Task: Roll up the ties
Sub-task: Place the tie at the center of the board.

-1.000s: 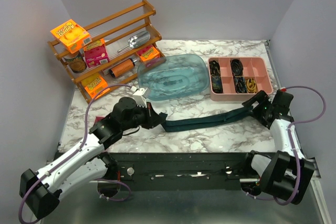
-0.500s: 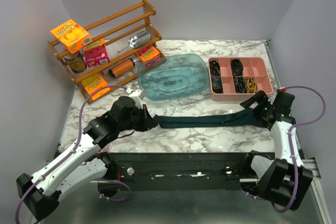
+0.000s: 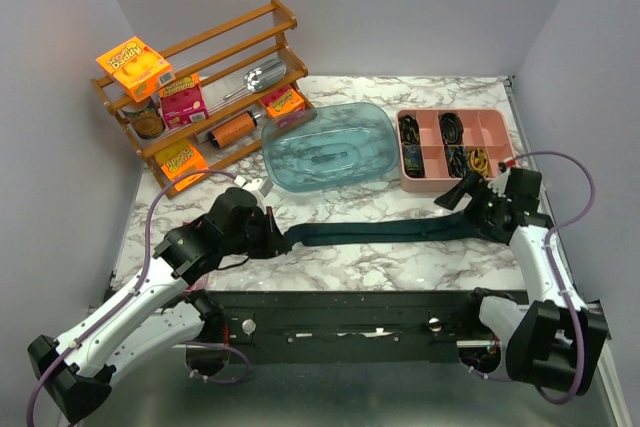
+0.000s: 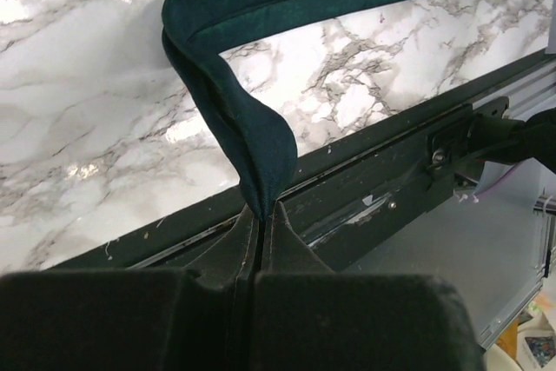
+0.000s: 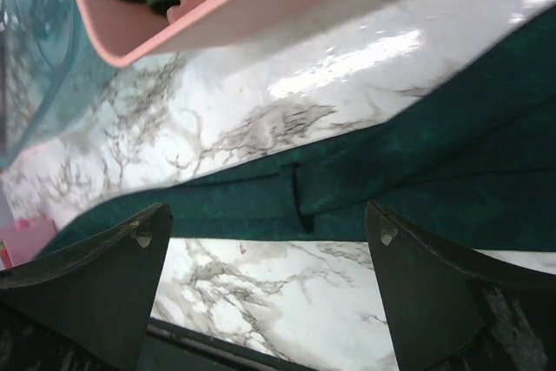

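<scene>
The left gripper has the dark teal tie's end point(image 4: 262, 171) in its fingers and clear marble ahead point(image 3: 243, 274), so it should go on pulling until that end lies straight in line with the rest of the tie, then let go.
The dark teal tie point(image 3: 380, 230) lies stretched out along the near part of the marble table. My left gripper point(image 3: 276, 235) is shut on its left end; in the left wrist view the fabric point(image 4: 252, 128) is folded over and pinched between the closed fingers at my left gripper point(image 4: 261, 213). My right gripper point(image 3: 458, 192) is open, just above the tie's right end and holding nothing. In the right wrist view the tie point(image 5: 391, 180), with its keeper loop, runs across between the spread fingers of my right gripper point(image 5: 261, 230).
A translucent blue tub point(image 3: 328, 145) stands behind the tie. A pink divided tray point(image 3: 456, 147) with coiled items is at the back right, close to my right gripper. A wooden rack point(image 3: 200, 87) with boxes stands at the back left. The table's dark front rail point(image 4: 391, 188) runs below the left gripper.
My left gripper pulled the tie's left end to the left, drawing the tie straight. My right gripper stayed open and moved a little to the left.
</scene>
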Robot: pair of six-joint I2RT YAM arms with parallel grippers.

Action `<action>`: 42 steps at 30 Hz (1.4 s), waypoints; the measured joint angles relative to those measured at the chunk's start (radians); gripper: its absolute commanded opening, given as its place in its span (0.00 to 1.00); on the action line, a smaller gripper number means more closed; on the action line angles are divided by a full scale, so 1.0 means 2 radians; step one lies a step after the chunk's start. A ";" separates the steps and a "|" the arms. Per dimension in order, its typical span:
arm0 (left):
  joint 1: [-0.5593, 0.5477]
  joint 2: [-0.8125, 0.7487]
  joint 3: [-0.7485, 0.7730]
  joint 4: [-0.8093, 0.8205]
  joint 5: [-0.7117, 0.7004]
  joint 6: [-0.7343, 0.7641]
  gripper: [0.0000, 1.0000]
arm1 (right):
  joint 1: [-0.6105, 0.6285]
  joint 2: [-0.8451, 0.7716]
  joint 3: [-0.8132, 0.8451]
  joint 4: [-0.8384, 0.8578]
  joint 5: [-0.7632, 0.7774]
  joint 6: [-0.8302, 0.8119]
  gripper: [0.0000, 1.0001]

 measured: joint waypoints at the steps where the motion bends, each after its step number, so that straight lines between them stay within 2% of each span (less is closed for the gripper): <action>1: 0.000 -0.003 0.000 -0.006 -0.003 -0.004 0.00 | 0.018 0.008 0.007 -0.001 0.002 -0.001 0.99; 10: 0.000 -0.008 -0.005 -0.075 -0.044 -0.033 0.00 | 0.180 0.085 0.080 -0.004 0.042 -0.013 0.99; 19: 0.000 0.089 0.046 -0.164 -0.086 -0.031 0.00 | 0.287 0.185 0.154 -0.021 0.078 -0.048 0.99; 25: 0.001 0.153 0.068 -0.199 -0.099 -0.017 0.02 | 0.327 0.234 0.194 -0.031 0.083 -0.072 0.99; 29: 0.012 0.198 0.076 -0.212 -0.098 0.008 0.05 | 0.331 0.246 0.197 -0.037 0.081 -0.080 0.99; 36: 0.081 0.246 0.107 -0.220 -0.096 0.071 0.08 | 0.339 0.252 0.197 -0.043 0.079 -0.085 0.99; 40: 0.120 0.272 0.130 -0.223 -0.094 0.109 0.17 | 0.340 0.252 0.197 -0.044 0.079 -0.087 0.99; 42: 0.126 0.290 0.135 -0.223 -0.092 0.127 0.34 | 0.340 0.252 0.197 -0.044 0.079 -0.089 0.99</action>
